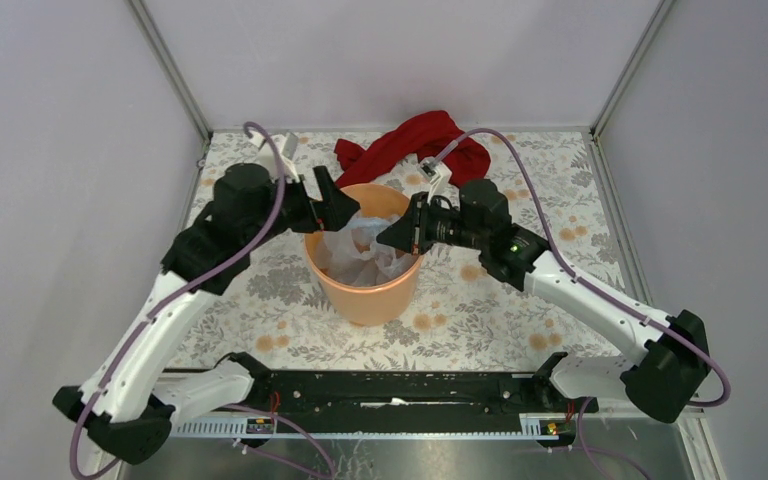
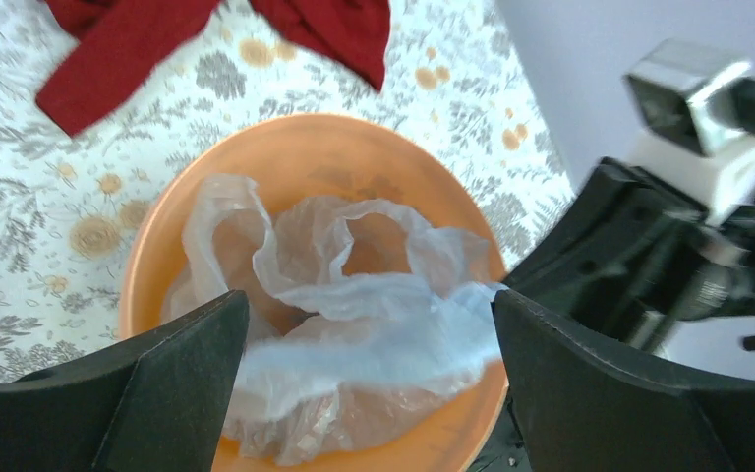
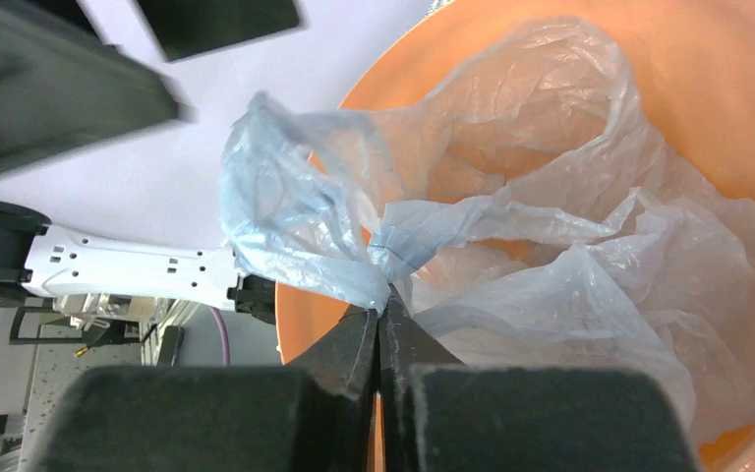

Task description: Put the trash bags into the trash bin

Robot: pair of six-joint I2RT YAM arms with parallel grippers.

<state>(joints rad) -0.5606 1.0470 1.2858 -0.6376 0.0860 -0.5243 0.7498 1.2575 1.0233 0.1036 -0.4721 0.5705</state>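
The trash bag [image 1: 362,262] is bunched up in the trash bin. My left gripper should take its pinched fold [image 3: 293,211] so that my right gripper is free to pull another part open.
The orange trash bin [image 1: 365,295] stands mid-table with the pale blue trash bag [image 1: 360,250] crumpled inside it. My left gripper [image 1: 332,205] hovers over the bin's left rim, jaws wide open and empty; in the left wrist view the bag [image 2: 354,324] lies between and below the fingers [image 2: 167,383], inside the bin [image 2: 295,147]. My right gripper [image 1: 400,232] is at the bin's right rim, shut on a pinched fold of the bag [image 3: 295,226] at the fingertips [image 3: 381,320]; the rest of the bag fills the bin [image 3: 708,88].
A red cloth [image 1: 410,148] lies on the flowered table behind the bin, also in the left wrist view [image 2: 128,39]. White enclosure walls stand at the left, right and back. The arms' base rail [image 1: 380,390] runs along the near edge.
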